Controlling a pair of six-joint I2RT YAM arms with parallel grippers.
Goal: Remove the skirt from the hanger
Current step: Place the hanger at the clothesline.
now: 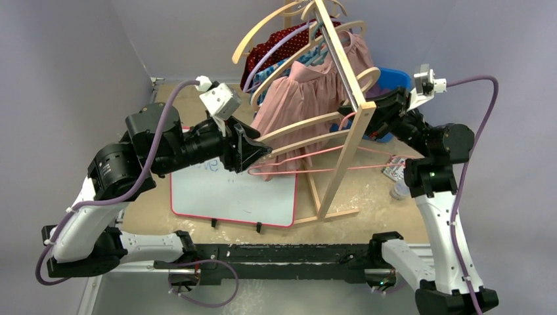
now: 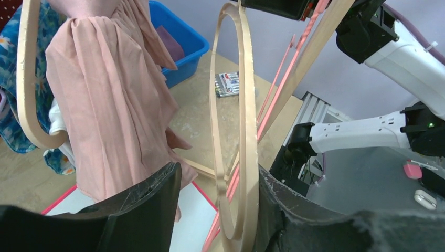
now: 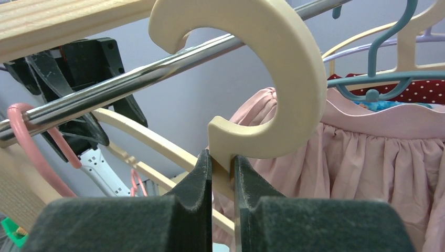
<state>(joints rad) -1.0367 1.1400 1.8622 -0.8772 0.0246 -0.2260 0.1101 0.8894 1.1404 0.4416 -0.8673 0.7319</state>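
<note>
Next, my right gripper puts the empty wooden hanger's hook (image 3: pixel 300 68) on the rail (image 3: pixel 65 102) beside the pink hanger first, because that hook stands in front of the skirt.
The pink skirt (image 1: pixel 299 98) hangs from a teal hanger (image 1: pixel 309 125) on the wooden rack; it also shows in the left wrist view (image 2: pixel 110 105) and the right wrist view (image 3: pixel 367 168). My left gripper (image 1: pixel 259 152) is open, its jaws astride an empty wooden hanger's curved end (image 2: pixel 244 131), which lies against the right finger (image 2: pixel 283 205); the skirt hangs just left of the other finger. My right gripper (image 3: pixel 223 157) is shut on the neck of the empty wooden hanger's hook (image 3: pixel 262 68), below the metal rail (image 3: pixel 131 79). I cannot tell whether the hook rests on the rail.
Other clothes on several hangers crowd the rail behind the skirt (image 1: pixel 276 46). The rack's slanted post (image 1: pixel 348 157) stands between my arms. A thin pink hanger (image 1: pixel 315 161) hangs low. A whiteboard (image 1: pixel 230 197) lies on the table. A blue bin (image 2: pixel 178 47) and a marker pack (image 2: pixel 228 84) sit beyond.
</note>
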